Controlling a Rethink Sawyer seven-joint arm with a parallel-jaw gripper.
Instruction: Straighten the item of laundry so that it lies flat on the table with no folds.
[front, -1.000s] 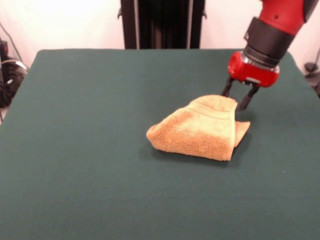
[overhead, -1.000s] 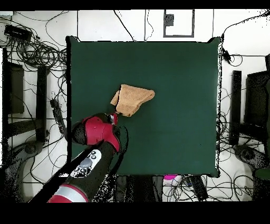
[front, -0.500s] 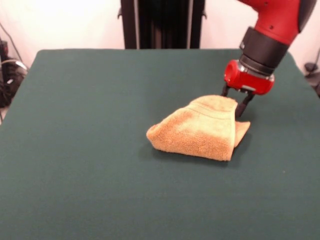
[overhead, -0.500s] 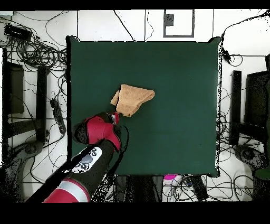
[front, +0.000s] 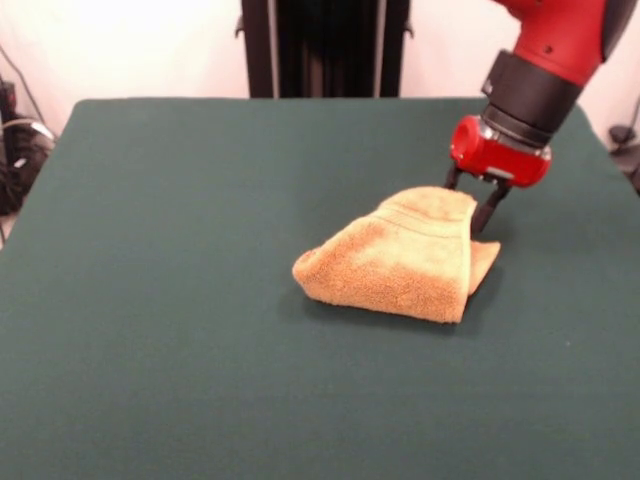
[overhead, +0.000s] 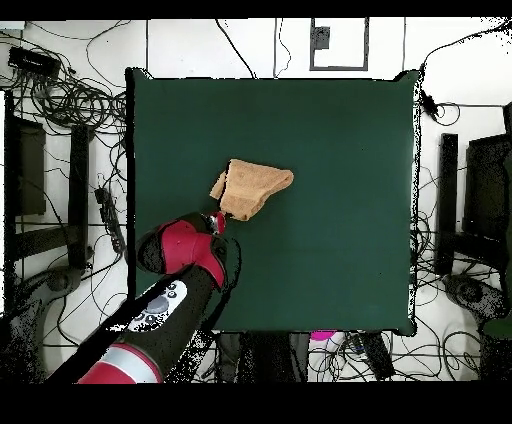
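The towel (front: 385, 265) has a lower layer (front: 484, 262) sticking out under the top layer, so it should open only part of the way and stay layered when I pull the towel's woven band.
The orange-tan towel (front: 400, 262) lies folded and bunched on the dark green table (front: 180, 300), right of centre in the front view. A woven band runs near its raised far edge, and a lower layer pokes out at its right side. My gripper (front: 466, 207) is down at the towel's far right corner. Its fingers (front: 487, 212) stand apart, one on each side of that corner, with the left one partly behind the cloth. In the overhead view the towel (overhead: 252, 187) lies left of centre and the gripper (overhead: 217, 222) is at its lower left corner.
The robot's black pedestal (front: 325, 48) stands behind the table's far edge. Cables and equipment (overhead: 60, 100) lie on the floor around the table. The red arm (overhead: 185, 255) reaches in over the table's near left part in the overhead view.
The gripper has come down onto the towel's far right corner and its fingers are still wide apart. The towel has barely moved.
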